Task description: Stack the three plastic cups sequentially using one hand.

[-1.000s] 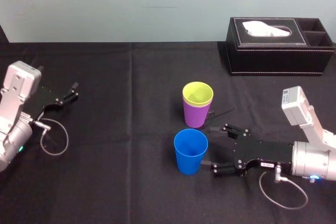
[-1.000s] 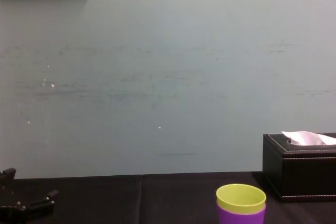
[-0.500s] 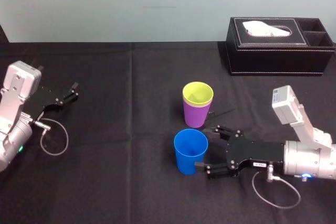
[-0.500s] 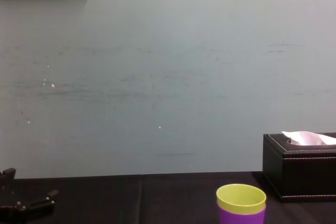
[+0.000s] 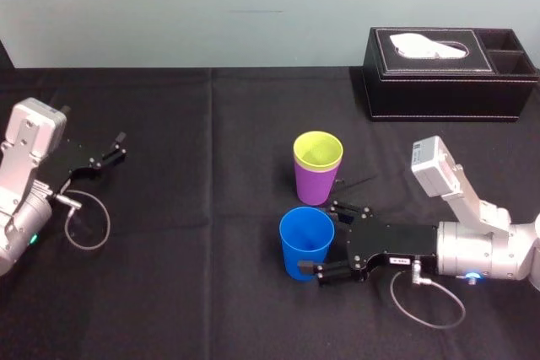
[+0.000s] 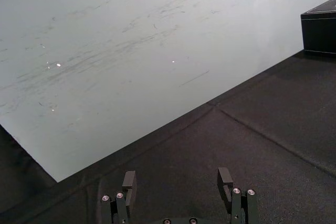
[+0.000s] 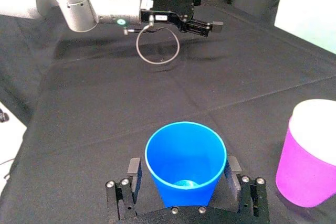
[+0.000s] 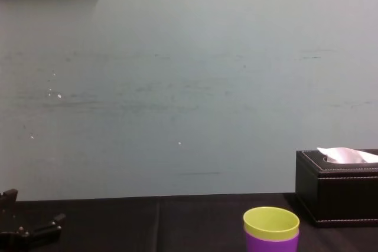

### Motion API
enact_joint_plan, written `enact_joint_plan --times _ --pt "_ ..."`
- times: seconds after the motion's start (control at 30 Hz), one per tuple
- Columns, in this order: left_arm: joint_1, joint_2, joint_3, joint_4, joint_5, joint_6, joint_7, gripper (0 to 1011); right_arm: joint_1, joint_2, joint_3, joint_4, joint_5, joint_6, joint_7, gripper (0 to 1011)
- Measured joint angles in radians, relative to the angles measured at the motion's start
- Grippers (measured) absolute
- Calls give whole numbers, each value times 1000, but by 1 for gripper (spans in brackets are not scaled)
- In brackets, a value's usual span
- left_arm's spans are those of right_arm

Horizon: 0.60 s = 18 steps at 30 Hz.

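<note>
Only the yellow-green cup's rim band (image 8: 271, 232) can be seen above the purple cup, so the blue cup (image 7: 186, 167) will sink similarly deep when I let go of it inside.
The blue cup (image 5: 305, 242) stands upright near the table's middle. My right gripper (image 5: 319, 238), lying low on the cloth, is open, with one finger on each side of the cup's lower wall. In the right wrist view the blue cup (image 7: 185, 161) sits between the two fingers (image 7: 132, 174), and a thin gap shows on at least one side. Just behind it the yellow-green cup (image 5: 318, 151) is nested inside the purple cup (image 5: 316, 185); this pair also shows in the chest view (image 8: 271, 223). My left gripper (image 5: 110, 151) rests open at the far left, holding nothing.
A black tissue box (image 5: 447, 73) stands at the back right, behind the cups. A looped cable (image 5: 84, 221) lies beside the left arm. Black cloth (image 5: 194, 276) covers the table, with bare room between the left arm and the cups.
My right gripper has slid left along the table until its fingers straddle the blue cup. The cups and the left arm have not moved.
</note>
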Motion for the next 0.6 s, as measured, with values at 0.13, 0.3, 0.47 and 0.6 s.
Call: enact_joint_plan --times 0.13,0.3,0.47,0.6 --pt "0 0 0 0 0 0 0 1011 16 -13 -14 13 -10 3 2 1003" --pt "0 0 0 0 0 0 0 1011 16 -13 -14 13 -11 3 2 1003" --pt "0 0 0 0 0 0 0 1011 14 -12 -12 12 -10 3 2 998" --pt "0 0 0 0 0 0 0 1011 13 -11 -11 11 -10 3 2 916"
